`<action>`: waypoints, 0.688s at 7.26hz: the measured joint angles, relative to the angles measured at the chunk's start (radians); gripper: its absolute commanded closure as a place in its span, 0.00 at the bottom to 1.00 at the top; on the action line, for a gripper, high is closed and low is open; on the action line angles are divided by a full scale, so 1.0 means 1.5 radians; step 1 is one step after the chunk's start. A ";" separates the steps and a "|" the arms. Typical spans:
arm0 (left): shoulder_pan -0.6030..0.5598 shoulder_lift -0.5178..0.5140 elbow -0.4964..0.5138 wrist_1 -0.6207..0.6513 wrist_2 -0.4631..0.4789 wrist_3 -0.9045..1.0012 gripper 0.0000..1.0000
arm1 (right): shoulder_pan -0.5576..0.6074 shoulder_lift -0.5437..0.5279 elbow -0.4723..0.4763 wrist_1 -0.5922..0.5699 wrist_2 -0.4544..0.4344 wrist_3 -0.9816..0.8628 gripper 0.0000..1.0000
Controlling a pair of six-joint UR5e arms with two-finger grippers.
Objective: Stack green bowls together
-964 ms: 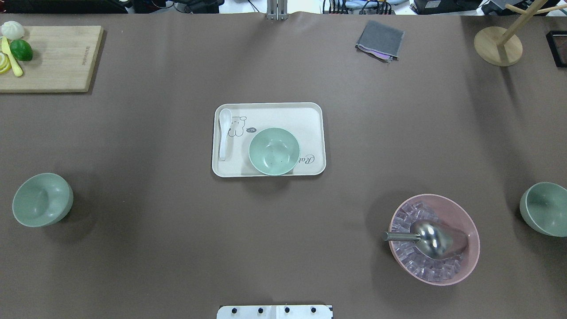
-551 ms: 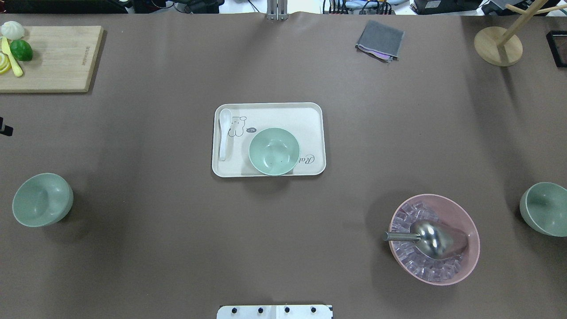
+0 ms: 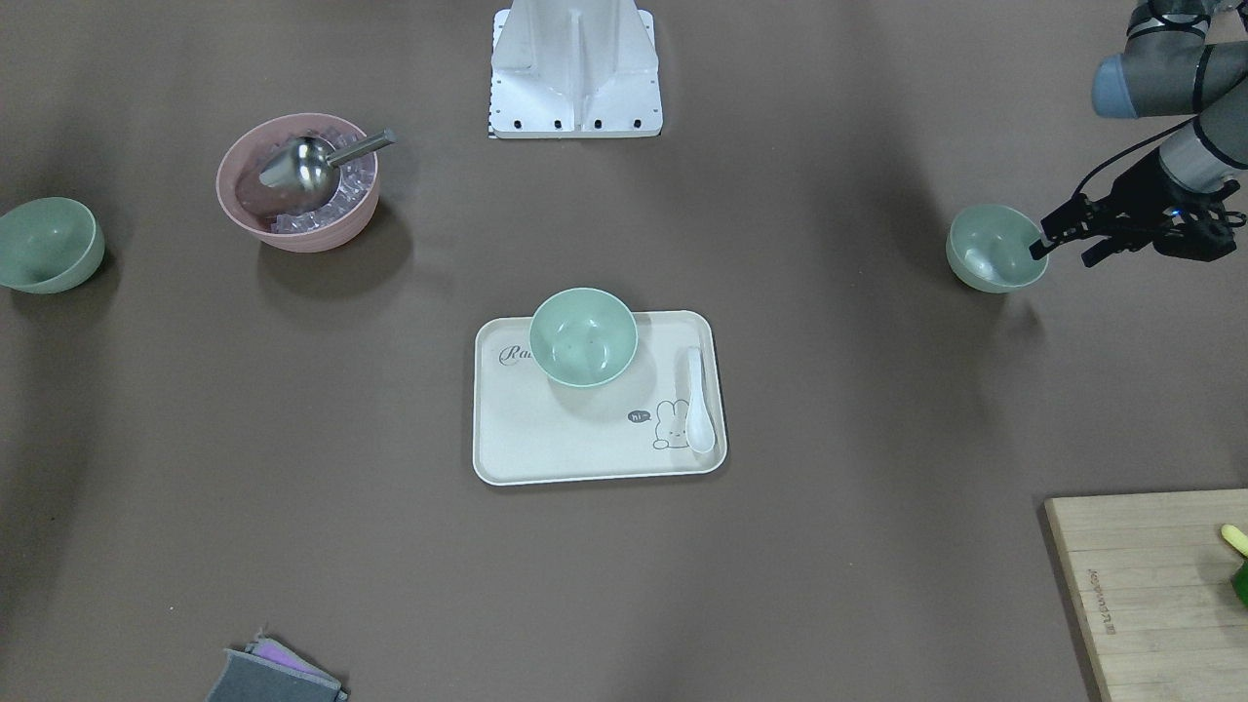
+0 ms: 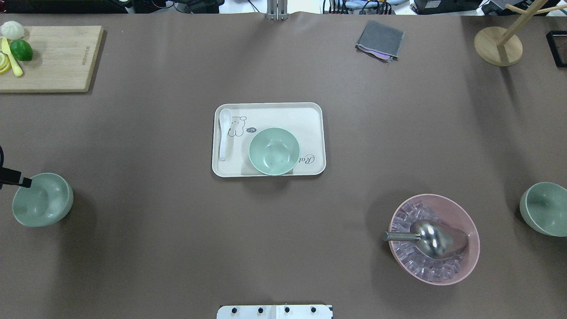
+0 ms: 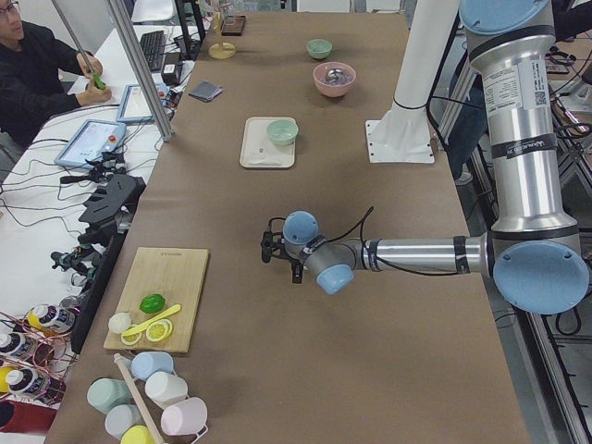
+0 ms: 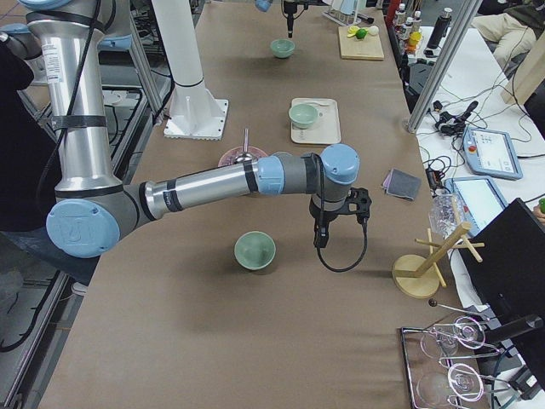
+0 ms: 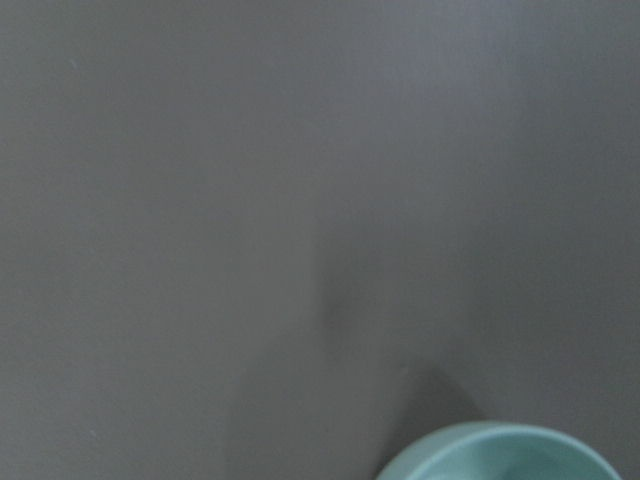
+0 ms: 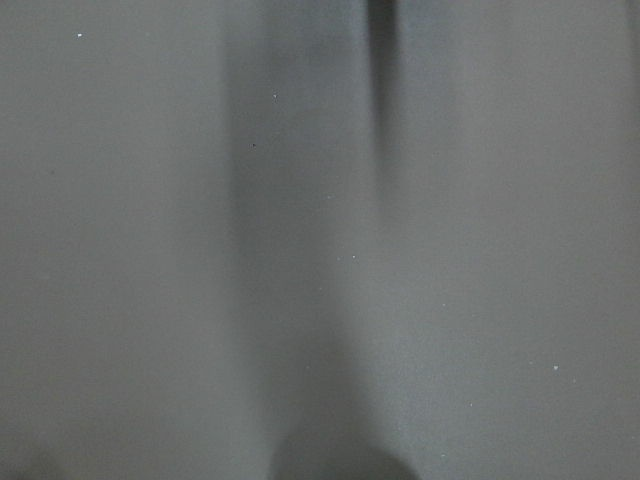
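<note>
I expect the pale green bowl (image 3: 995,250) to nest deep inside the empty bowl on the cream tray (image 3: 584,337) when I lower it, because both bowls have the same flared sides.
Three pale green bowls stand apart. One bowl (image 4: 274,151) sits on the cream tray (image 4: 283,113). A second bowl (image 4: 42,199) stands at the table's left end and a third (image 4: 544,208) at the right end. My left gripper (image 3: 1063,252) is open, with one fingertip (image 4: 22,181) over the left bowl's (image 3: 994,248) outer rim. The left wrist view shows only that bowl's rim (image 7: 500,455). My right gripper (image 6: 318,237) hangs near the right bowl (image 6: 255,250); it shows only in the exterior right view, so I cannot tell whether it is open or shut.
A pink bowl (image 4: 469,261) of ice cubes with a metal scoop (image 4: 427,237) stands at the front right. A white spoon (image 4: 224,133) lies on the tray. A cutting board (image 4: 53,57) with fruit, a grey cloth (image 4: 380,40) and a wooden stand (image 4: 498,45) are at the back.
My left gripper has come into the overhead view at the left edge and moved toward the robot's side, to the left bowl's rim. The bowls have not moved.
</note>
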 measured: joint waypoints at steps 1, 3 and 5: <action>0.011 0.003 0.001 -0.004 0.000 -0.004 0.66 | 0.000 0.000 -0.001 0.000 0.000 0.001 0.00; 0.018 0.014 0.000 -0.007 0.000 -0.003 1.00 | -0.002 0.002 -0.002 0.000 0.000 0.002 0.00; 0.018 0.021 -0.003 -0.009 -0.001 -0.003 1.00 | -0.005 0.004 -0.002 0.000 -0.002 0.002 0.00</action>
